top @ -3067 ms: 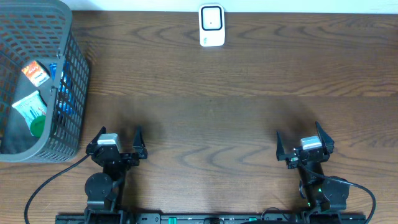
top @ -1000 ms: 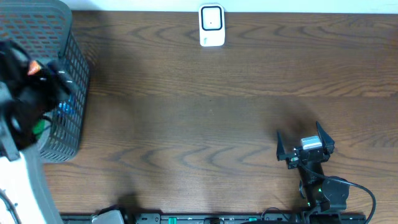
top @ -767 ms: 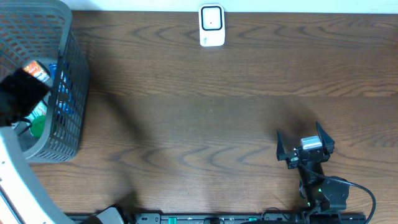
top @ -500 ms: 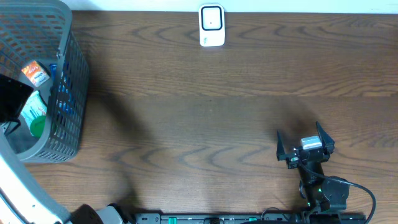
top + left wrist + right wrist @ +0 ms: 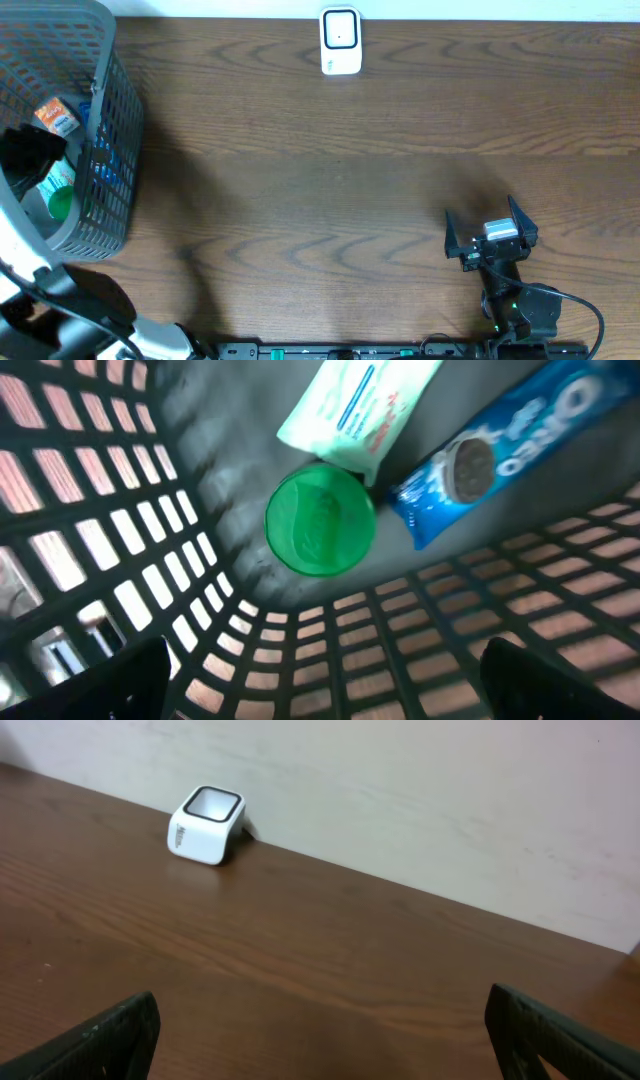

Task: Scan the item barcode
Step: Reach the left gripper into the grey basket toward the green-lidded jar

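Note:
My left gripper's open fingers are still above the green cap (image 5: 320,520), which faces up, so I go on lowering them until they are on either side of the jar (image 5: 60,203) before I close.
The grey mesh basket (image 5: 112,90) stands at the table's left end. Inside it lie a white-and-green packet (image 5: 355,410), a jar with a round green cap (image 5: 320,522), a blue Oreo pack (image 5: 490,455) and a small orange pack (image 5: 55,118). My left gripper (image 5: 335,690) hangs open inside the basket, above the green cap, touching nothing. In the overhead view it shows as a dark shape (image 5: 35,160) over the items. The white barcode scanner (image 5: 340,42) stands at the far middle edge. My right gripper (image 5: 484,216) rests open and empty at the front right.
The basket's mesh wall (image 5: 120,560) rises close around the left fingers. The scanner (image 5: 207,824) sits against the pale back wall, ahead and left of my right gripper (image 5: 335,1040). Bare wood spans from the basket to the right arm.
The left arm has swung from its rest spot at the front over to the basket and has risen a little. The right arm has not moved.

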Robot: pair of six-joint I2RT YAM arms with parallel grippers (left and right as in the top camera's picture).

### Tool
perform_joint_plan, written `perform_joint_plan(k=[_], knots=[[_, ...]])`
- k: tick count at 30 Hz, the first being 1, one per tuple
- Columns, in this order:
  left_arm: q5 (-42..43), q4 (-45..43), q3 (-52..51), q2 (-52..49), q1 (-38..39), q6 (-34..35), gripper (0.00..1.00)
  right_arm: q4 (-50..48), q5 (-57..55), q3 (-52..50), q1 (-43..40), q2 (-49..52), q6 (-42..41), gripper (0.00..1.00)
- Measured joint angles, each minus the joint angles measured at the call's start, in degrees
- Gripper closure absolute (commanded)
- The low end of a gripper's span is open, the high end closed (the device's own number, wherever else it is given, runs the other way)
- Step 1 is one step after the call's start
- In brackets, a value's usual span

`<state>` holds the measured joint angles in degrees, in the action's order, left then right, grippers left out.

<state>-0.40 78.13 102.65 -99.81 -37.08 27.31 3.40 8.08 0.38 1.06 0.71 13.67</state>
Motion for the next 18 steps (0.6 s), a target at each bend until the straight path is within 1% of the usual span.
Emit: perform_joint_plan(k=[6, 12, 18], knots=[[0.0, 1.2, 0.0, -4.7, -0.1, 1.8, 0.02, 0.0, 0.0, 0.0, 0.0, 0.0, 0.0, 0.01], [0.0, 1.4, -0.8, -6.1, 0.0, 6.5, 0.02, 0.0, 0.0, 0.0, 0.0, 0.0, 0.0, 0.01], [-2.0, -2.0, -5.4, -6.1, -0.1, 10.4, 0.02, 0.0, 0.0, 0.0, 0.0, 0.0, 0.0, 0.01]])
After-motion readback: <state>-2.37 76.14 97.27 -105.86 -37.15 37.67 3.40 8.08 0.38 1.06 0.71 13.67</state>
